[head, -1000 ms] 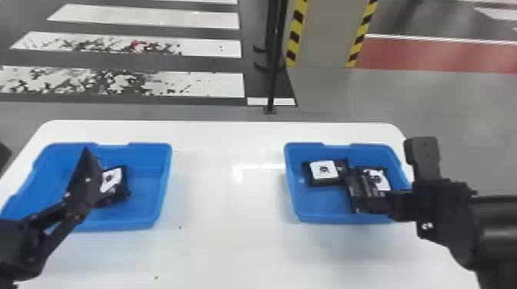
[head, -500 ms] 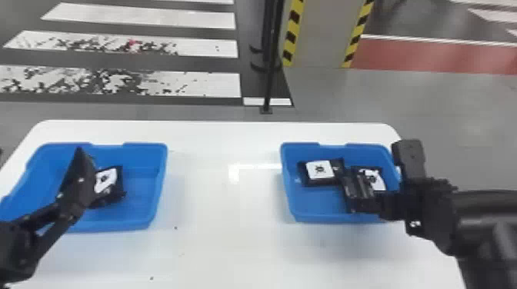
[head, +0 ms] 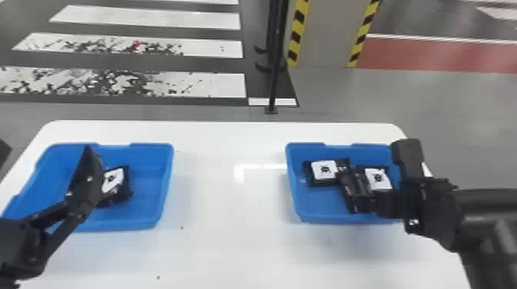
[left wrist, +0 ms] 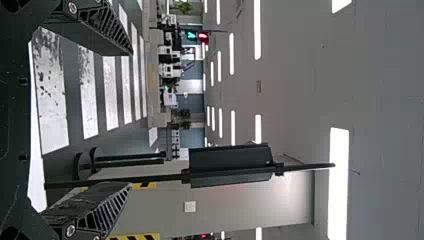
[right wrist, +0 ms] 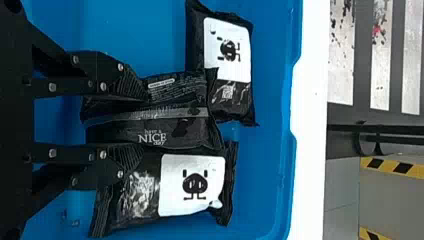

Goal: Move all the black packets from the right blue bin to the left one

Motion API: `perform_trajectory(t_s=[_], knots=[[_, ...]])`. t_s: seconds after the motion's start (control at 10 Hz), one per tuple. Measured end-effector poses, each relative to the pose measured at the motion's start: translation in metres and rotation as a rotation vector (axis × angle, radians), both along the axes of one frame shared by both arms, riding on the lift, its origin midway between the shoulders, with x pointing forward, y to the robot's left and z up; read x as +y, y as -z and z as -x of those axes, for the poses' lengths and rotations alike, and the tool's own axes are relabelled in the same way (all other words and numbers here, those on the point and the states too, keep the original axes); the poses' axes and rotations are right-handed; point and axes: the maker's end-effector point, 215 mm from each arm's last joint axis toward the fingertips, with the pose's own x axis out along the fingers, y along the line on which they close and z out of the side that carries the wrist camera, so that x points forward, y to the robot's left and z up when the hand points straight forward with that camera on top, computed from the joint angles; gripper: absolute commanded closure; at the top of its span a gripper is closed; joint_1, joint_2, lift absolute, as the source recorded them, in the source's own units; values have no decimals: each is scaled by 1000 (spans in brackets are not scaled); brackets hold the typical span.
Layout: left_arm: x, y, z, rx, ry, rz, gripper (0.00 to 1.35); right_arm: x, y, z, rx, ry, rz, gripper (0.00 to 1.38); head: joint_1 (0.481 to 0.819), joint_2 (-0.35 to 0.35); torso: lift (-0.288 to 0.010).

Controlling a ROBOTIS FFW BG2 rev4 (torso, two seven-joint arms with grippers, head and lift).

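The middle black packet [head: 355, 190] bunches up between my right gripper's fingers as they close on it. Its free end [head: 345, 192] should stay spread out instead of sagging when I carry it by its edge.
My left gripper [head: 47, 155] is over the left blue bin [head: 163, 192], where a black packet with a white label [head: 125, 188] lies. In the left wrist view my left gripper [left wrist: 131, 119] stands open, nothing between its fingers. My right gripper [head: 379, 203] reaches into the right blue bin [head: 294, 184]. The right wrist view has my right gripper [right wrist: 144, 122] shut on the middle black packet [right wrist: 172, 132], which is back side up. Two packets with white labels lie on either side of it, one [right wrist: 227, 55] beneath its edge, the other [right wrist: 192, 185] against it.
A white table [head: 230, 230] carries both bins, with a wide gap between them. Behind it stand a thin black post [head: 275, 77] and a grey pillar [head: 327, 34] with yellow-black stripes.
My right gripper and the middle packet have shifted slightly left within the right bin. The left gripper looks unchanged over its bin.
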Motion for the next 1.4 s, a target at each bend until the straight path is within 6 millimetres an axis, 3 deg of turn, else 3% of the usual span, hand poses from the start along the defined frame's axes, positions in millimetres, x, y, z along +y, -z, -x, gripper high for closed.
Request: perform_trajectory(t_s=[0.2, 0.4, 0.5, 0.6, 0.7, 0.8, 1.0, 1.2, 1.4], knots=[[0, -2, 1, -7, 0, -5, 102, 18, -16, -4, -70, -28, -65, 1196, 695, -60, -140], [-1, -3, 1, -12, 0, -9, 101, 24, -33, -12, -165, -38, -161, 1196, 695, -53, -140], [-1, -4, 2, -21, -1, -8, 101, 31, -47, -18, -231, -58, -221, 1194, 695, -46, -140], [0, -10, 4, -47, -4, -6, 101, 50, -71, -29, -328, -118, -306, 1194, 695, -20, -140], [1, -14, 6, -65, -6, 3, 101, 84, -108, -39, -444, -221, -411, 1194, 695, 1, -140], [1, -10, 4, -55, -1, 24, 101, 134, -143, -40, -518, -368, -529, 1194, 695, 62, -140], [-1, 8, -1, -5, 22, 100, 108, 230, -190, -15, -577, -609, -687, 1194, 695, 198, -140], [-13, 18, -8, 35, 91, 236, 110, 313, -200, 30, -523, -789, -856, 1194, 695, 283, -140], [-31, 18, -14, 51, 170, 331, 110, 358, -202, 63, -477, -873, -944, 1194, 695, 345, -140]])
